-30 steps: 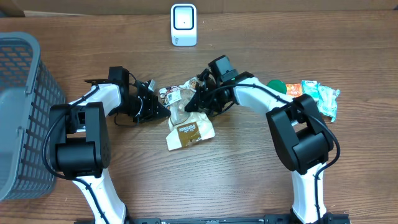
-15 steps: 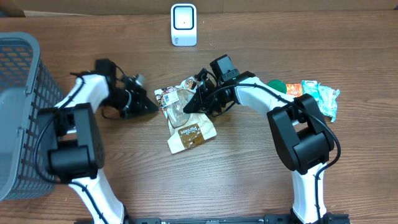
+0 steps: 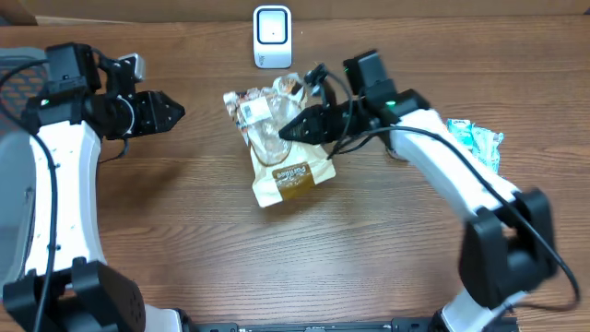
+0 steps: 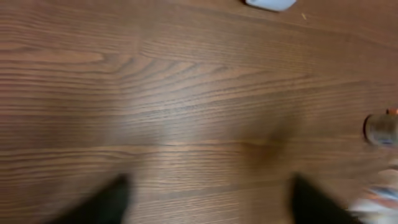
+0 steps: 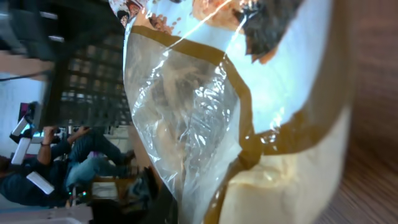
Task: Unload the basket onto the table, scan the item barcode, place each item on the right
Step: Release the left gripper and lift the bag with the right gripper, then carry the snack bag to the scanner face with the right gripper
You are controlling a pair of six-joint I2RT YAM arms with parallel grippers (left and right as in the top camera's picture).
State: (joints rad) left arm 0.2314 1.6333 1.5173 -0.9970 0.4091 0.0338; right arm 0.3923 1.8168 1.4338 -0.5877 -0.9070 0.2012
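Observation:
The snack bag's white label [image 3: 255, 111] is facing up, away from the scanner, so next my right gripper brings the bag over the scanner [image 3: 272, 28] and turns the label to face down.
The item is a cream and brown snack bag [image 3: 281, 171] with a clear crinkled window, lifted off the table and hanging below the white scanner [image 3: 272, 37]. My right gripper [image 3: 288, 131] is shut on the bag's clear upper part. In the right wrist view the bag [image 5: 205, 112] fills the middle of the frame and hides most of the fingers. I cannot make out a barcode. My left gripper [image 3: 175, 112] is up at the far left, well apart from the bag. Its blurred dark fingers [image 4: 106, 205] stand wide open over bare wood.
A grey basket [image 3: 14, 60] sits at the left edge, mostly behind my left arm. Green and white snack packets [image 3: 477, 143] lie at the right, past my right arm. The scanner's edge [image 4: 268, 3] shows at the top of the left wrist view.
My left gripper has opened, let go of the bag and swung away to the left. My right gripper has lifted the bag and shifted it slightly toward the scanner.

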